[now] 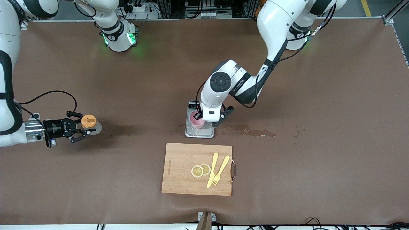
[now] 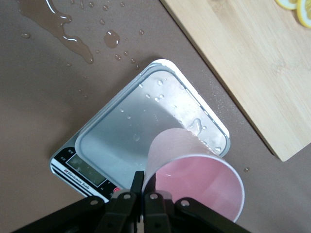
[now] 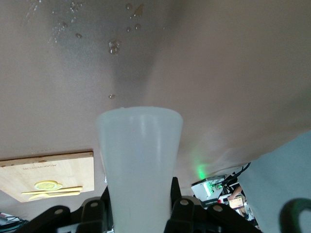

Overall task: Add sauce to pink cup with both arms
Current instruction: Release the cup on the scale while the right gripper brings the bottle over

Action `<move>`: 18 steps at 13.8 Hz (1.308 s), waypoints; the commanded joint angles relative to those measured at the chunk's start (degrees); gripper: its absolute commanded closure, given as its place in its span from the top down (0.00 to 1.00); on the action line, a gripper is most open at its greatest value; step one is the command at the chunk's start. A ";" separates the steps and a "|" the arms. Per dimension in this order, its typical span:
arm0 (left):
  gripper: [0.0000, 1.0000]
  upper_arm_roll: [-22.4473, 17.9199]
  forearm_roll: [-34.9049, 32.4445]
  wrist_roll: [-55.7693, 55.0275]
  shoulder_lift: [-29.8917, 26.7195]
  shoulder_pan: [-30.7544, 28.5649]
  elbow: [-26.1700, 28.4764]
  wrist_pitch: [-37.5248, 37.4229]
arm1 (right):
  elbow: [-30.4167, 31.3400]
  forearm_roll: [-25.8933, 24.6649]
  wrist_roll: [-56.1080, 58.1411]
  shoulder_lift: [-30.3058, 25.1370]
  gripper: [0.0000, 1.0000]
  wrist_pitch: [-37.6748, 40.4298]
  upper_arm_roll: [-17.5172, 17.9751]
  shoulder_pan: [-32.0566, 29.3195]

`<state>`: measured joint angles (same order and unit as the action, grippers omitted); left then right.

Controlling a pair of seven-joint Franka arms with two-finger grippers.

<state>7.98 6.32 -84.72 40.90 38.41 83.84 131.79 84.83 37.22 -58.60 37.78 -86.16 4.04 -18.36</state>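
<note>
The robot's left gripper and wrist are crowding the pink cup's opening (image 1: 197, 120), where the sauce bottle must come, so next the left gripper opens and moves back from the scale first.
The pink cup (image 1: 195, 121) stands on a small silver scale (image 1: 204, 133) in the middle of the table. My left gripper (image 1: 201, 120) is over the scale, shut on the cup's rim. In the left wrist view the fingers (image 2: 138, 184) pinch the cup's wall (image 2: 194, 179) above the wet platform (image 2: 126, 126). My right gripper (image 1: 87, 126) is at the right arm's end of the table. It is shut on the sauce bottle (image 1: 90, 124), which is upright with its orange cap up. In the right wrist view the whitish bottle (image 3: 140, 155) fills my right gripper (image 3: 140, 196). The nozzle is hidden.
A wooden cutting board (image 1: 182, 179) lies nearer to the front camera than the scale. It holds two lemon slices (image 1: 200, 170), a yellow knife and a fork (image 1: 220, 172). A wet spill (image 1: 252, 130) lies beside the scale toward the left arm's end.
</note>
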 commanded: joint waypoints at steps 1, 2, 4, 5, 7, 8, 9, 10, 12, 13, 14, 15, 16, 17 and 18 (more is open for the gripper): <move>0.00 -0.78 -2.88 -1.77 1.28 0.70 -1.84 1.71 | 0.86 -2.15 -3.88 -3.23 0.40 -0.76 -0.53 2.53; 0.00 -0.78 -2.98 -1.59 1.37 0.70 -1.75 1.98 | 0.86 -2.33 -4.85 -3.67 0.40 -0.76 -0.53 3.06; 0.37 -0.78 -3.24 -0.81 1.29 0.09 -1.75 1.98 | 0.77 -2.77 -5.99 -4.03 0.40 -0.94 -0.61 4.03; 0.97 -0.78 -3.50 0.24 1.20 0.00 -1.84 2.06 | 0.77 -3.55 -6.52 -4.38 0.40 -1.11 -0.53 4.29; 1.00 -1.13 -4.56 1.57 0.67 0.09 -1.75 1.98 | 0.77 -5.13 -9.06 -4.82 0.40 -2.52 -0.53 6.22; 1.00 -1.13 -4.73 1.57 0.06 0.00 -1.75 1.89 | 0.77 -5.23 -10.12 -5.17 0.40 -2.61 -0.44 6.75; 1.00 -1.13 -4.73 1.57 -0.82 -0.09 -1.58 1.72 | 0.77 -5.23 -11.96 -5.52 0.40 -3.30 -0.44 7.80; 1.00 -1.13 -4.73 1.57 -1.17 -0.09 -1.58 1.45 | 0.77 -5.32 -14.15 -6.13 0.40 -3.57 -0.53 9.11; 1.00 -1.13 -5.00 1.57 -1.35 -0.18 -1.49 0.84 | 0.60 -6.54 -18.72 -6.93 0.40 -4.18 -0.53 11.92; 1.00 -1.13 -5.43 1.57 -1.79 -0.18 -1.49 0.05 | 0.51 -8.72 -21.18 -7.54 0.40 -5.15 -0.44 13.51; 1.00 -1.13 -5.52 1.66 -2.14 -0.26 -1.40 -0.74 | 0.51 -10.31 -23.64 -7.63 0.40 -6.55 -0.35 15.00; 1.00 -1.13 -5.53 1.66 -2.66 -0.26 -1.40 -1.79 | 0.42 -10.41 -25.93 -7.72 0.40 -7.26 -0.26 16.23; 1.00 -1.22 -5.53 1.66 -3.11 -0.26 -1.31 -3.02 | 0.24 -10.76 -27.60 -7.72 0.40 -7.70 -0.44 17.81; 1.00 -1.22 -5.96 1.66 -3.89 -0.26 -1.14 -4.68 | -0.45 -10.94 -29.80 -7.72 0.41 -7.79 -0.53 18.87; 1.00 -1.13 -6.75 2.36 -4.77 -0.79 -1.05 -7.05 | -1.33 -12.25 -32.17 -7.63 0.41 -7.79 -0.44 19.84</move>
<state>7.00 1.76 -83.17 38.94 38.14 81.86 128.80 84.40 27.14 -86.13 31.58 -94.26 4.08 -0.29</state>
